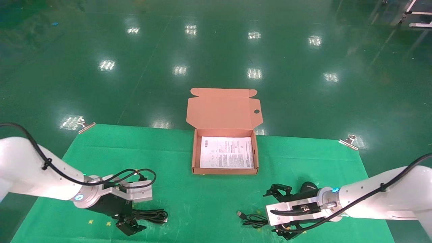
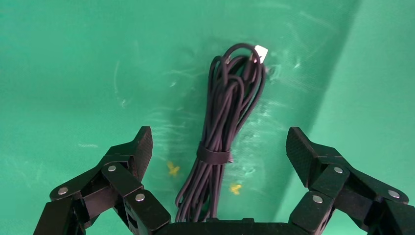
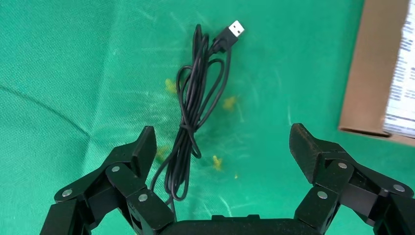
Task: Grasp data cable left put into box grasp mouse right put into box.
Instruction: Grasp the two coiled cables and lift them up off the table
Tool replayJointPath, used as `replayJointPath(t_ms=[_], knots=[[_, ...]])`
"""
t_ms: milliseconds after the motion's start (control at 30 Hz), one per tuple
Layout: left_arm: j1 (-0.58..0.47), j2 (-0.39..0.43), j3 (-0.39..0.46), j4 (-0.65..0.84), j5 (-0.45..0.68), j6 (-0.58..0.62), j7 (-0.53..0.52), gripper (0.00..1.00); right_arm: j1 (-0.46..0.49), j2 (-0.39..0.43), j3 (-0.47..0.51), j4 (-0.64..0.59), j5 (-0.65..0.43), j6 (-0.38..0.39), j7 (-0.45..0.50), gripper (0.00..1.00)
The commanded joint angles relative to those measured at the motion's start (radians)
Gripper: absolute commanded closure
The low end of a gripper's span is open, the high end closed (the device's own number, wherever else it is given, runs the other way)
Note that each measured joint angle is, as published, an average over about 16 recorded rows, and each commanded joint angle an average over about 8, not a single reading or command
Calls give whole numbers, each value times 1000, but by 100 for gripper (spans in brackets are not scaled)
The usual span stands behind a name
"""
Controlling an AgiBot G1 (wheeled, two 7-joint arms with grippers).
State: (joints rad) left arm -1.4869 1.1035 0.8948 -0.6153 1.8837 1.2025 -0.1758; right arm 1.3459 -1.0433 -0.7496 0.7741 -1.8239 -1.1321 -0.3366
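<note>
The cord is tied at its waist [image 3: 187,127] and has a tail toward the mouse [image 1: 308,187], so I expect the mouse to hang close below when I lift the cord.
The data cable [image 1: 152,215] [image 2: 222,132] is a strapped black bundle on the green cloth, front left. My left gripper [image 1: 137,212] [image 2: 220,142] hangs open just above it, a finger on each side, not touching. The box [image 1: 193,158] stands open at the table's middle back, with a white printed sheet [image 1: 226,152] inside. The mouse [image 1: 308,186] is a black oval partly hidden behind my right wrist. Its thin cord [image 1: 251,220] [image 3: 195,112] with a USB plug lies in front. My right gripper [image 1: 274,211] [image 3: 222,139] is open over that cord, empty.
The green cloth [image 1: 101,158] is held by metal clips [image 1: 86,126] at its back corners, with the second clip [image 1: 349,141] on the right. The box's lid [image 1: 222,108] stands up behind it. A box corner [image 3: 364,73] shows in the right wrist view.
</note>
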Motion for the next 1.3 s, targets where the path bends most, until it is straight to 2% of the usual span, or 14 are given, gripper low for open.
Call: replayJointPath(t_ms=[33, 300, 333, 367, 567, 600, 633, 1300], knots=[[-2, 15, 1, 40, 2, -16, 23, 0, 0, -13, -3, -32, -7, 18, -22, 0], [-16, 55, 6, 156, 10, -52, 94, 0, 14, -49, -12, -129, -18, 40, -86, 0], [-18, 58, 6, 169, 9, -56, 100, 2, 15, -52, -13, -139, -19, 42, -92, 0], [-19, 62, 5, 181, 9, -60, 107, 11, 16, -56, -14, -149, -21, 46, -97, 0], [-24, 76, 2, 236, 5, -77, 133, 86, 22, -73, -18, -195, -29, 65, -116, 73], [-25, 78, 2, 241, 5, -79, 135, 96, 22, -74, -18, -200, -30, 67, -117, 86], [-25, 79, 2, 245, 5, -80, 136, 100, 22, -75, -18, -203, -31, 69, -118, 98], [-24, 75, 2, 233, 4, -77, 131, 100, 22, -72, -19, -192, -30, 63, -116, 100]])
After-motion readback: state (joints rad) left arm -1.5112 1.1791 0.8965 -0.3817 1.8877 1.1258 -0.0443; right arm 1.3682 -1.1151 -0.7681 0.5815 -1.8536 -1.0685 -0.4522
